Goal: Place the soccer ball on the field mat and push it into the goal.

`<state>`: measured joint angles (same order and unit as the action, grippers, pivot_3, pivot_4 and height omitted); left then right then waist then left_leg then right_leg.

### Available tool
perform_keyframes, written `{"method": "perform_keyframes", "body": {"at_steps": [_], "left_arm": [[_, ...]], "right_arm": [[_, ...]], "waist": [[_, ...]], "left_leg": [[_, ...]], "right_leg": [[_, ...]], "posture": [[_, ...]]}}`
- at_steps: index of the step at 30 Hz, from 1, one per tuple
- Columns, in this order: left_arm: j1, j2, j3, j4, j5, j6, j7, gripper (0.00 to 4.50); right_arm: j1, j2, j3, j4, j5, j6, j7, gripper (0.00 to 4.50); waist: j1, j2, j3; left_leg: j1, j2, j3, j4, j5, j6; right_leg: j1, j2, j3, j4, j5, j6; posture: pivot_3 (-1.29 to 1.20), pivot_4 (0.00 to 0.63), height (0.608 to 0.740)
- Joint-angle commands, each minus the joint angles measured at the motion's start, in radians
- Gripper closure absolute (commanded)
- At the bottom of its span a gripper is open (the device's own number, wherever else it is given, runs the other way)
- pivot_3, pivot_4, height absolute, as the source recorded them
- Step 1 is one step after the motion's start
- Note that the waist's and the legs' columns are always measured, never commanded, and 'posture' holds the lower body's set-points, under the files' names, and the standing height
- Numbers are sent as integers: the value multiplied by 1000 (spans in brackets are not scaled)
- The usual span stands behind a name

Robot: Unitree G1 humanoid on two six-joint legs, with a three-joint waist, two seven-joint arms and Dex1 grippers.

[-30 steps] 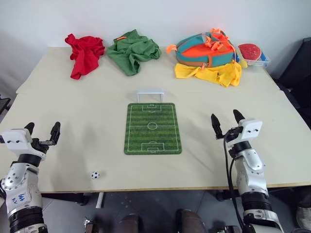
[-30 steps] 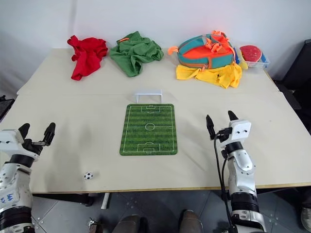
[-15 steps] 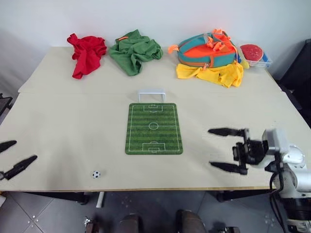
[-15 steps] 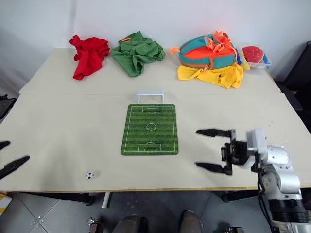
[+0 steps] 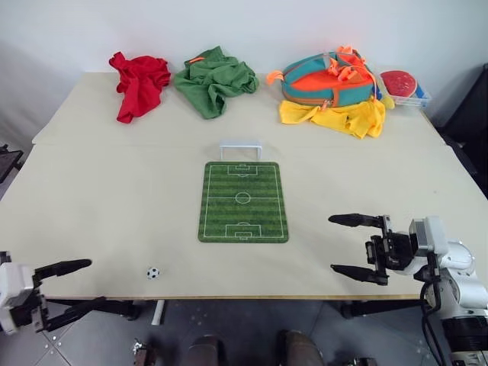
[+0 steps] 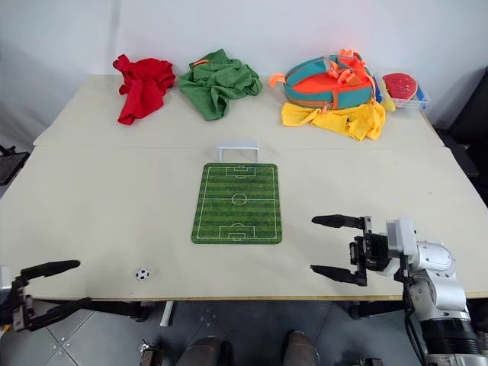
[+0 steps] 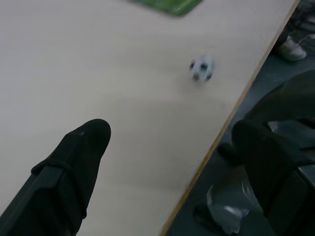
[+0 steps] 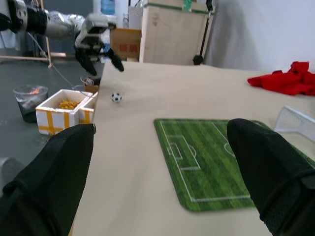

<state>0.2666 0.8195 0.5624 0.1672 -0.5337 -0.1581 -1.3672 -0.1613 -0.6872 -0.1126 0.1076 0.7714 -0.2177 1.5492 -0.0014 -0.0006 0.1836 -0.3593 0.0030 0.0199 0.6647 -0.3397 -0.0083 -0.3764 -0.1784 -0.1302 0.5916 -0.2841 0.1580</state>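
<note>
I am going to set the soccer ball [image 5: 153, 273] by the near pitch lines, and it will stay put there because the field mat [image 5: 243, 202] lies flat with its edges down.
The soccer ball [image 5: 153, 272], tiny and white with black patches, lies on the bare table near the front edge, left of the field mat [image 5: 243, 201]. The green mat with white pitch lines lies flat in the table's middle. The white goal [image 5: 240, 148] stands just beyond its far end. My left gripper [image 5: 88, 284] is open at the front left edge, pointing right, with the ball a short way ahead of its fingers [image 7: 81, 152]. My right gripper [image 5: 332, 243] is open and empty right of the mat, pointing left across the table.
Along the far edge lie a red cloth [image 5: 139, 81], a green cloth [image 5: 215, 80], a teal and orange backpack [image 5: 329, 77] on a yellow cloth [image 5: 335, 116], and a small clear box with a toy watermelon slice in it. A yellow and white crate [image 8: 64, 110] sits on the floor in front of the table's left part.
Both grippers have swung from pointing toward the far edge to pointing sideways and drawn back toward the front edge. The left one now points right at the ball, the right one points left. The ball has not moved.
</note>
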Motion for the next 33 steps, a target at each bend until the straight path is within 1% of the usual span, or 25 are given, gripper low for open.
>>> {"method": "perform_keyframes", "body": {"at_steps": [1,3,8,15,19,20,21,23,28,29,31,33], "left_arm": [[-25,-48,-84,-96,4,40,56,11],[-32,-62,-108,-102,17,42,69,11],[-115,-105,-198,9,95,-23,101,11],[-162,-141,-265,29,104,-27,105,11],[-175,-143,-283,33,106,-30,109,846],[-176,-141,-288,34,104,-28,103,1254],[-176,-140,-293,33,103,-26,100,1458],[-177,-144,-302,29,102,-26,100,2010],[-177,-149,-307,5,86,-19,109,3515],[-180,-149,-306,-11,74,-1,114,3638],[-185,-146,-306,-39,57,25,118,3636],[-213,-128,-313,-99,23,93,115,3636]], "right_arm": [[21,2,-7,-25,35,-39,65,0],[52,12,-5,-52,43,-45,65,0],[107,50,-15,-96,39,-39,65,0],[152,86,-30,-114,18,-54,65,0],[173,108,-26,-118,0,-71,59,0],[173,113,-26,-115,-5,-74,58,0],[172,117,-26,-112,-9,-77,58,0],[168,124,-27,-102,-16,-85,56,0],[157,134,-43,-75,-22,-100,46,0],[155,133,-49,-73,-19,-100,41,0],[155,130,-56,-73,-15,-97,35,0],[160,121,-72,-81,-8,-90,26,0]], "waist": [[2,0,0],[1,0,0],[2,1,0],[3,0,0],[7,0,0],[6,0,0],[6,1,0],[5,1,0],[3,1,0],[3,1,0],[4,1,0],[5,1,0]], "left_leg": [[0,0,0,0,0,0],[0,0,0,0,0,0],[1,1,1,1,0,0],[3,1,3,1,0,0],[3,1,3,1,0,0],[3,1,3,1,0,0],[3,1,3,1,0,0],[3,1,3,1,0,0],[3,1,3,1,0,0],[3,1,3,1,0,0],[3,1,3,1,0,0],[3,1,3,1,0,0]], "right_leg": [[0,0,0,0,0,0],[0,0,0,0,0,0],[1,1,1,0,0,0],[1,2,3,1,0,0],[1,1,3,1,0,0],[1,1,3,1,0,0],[1,1,3,1,0,0],[1,2,3,1,0,0],[1,2,4,1,0,0],[1,2,4,1,0,0],[1,2,4,1,0,0],[1,2,4,1,0,0]], "posture": [[0,150,740],[0,150,740],[0,150,740],[0,150,740],[0,150,740],[0,150,740],[0,150,740],[0,150,740],[0,150,740],[0,150,740],[0,150,740],[0,150,740]]}}
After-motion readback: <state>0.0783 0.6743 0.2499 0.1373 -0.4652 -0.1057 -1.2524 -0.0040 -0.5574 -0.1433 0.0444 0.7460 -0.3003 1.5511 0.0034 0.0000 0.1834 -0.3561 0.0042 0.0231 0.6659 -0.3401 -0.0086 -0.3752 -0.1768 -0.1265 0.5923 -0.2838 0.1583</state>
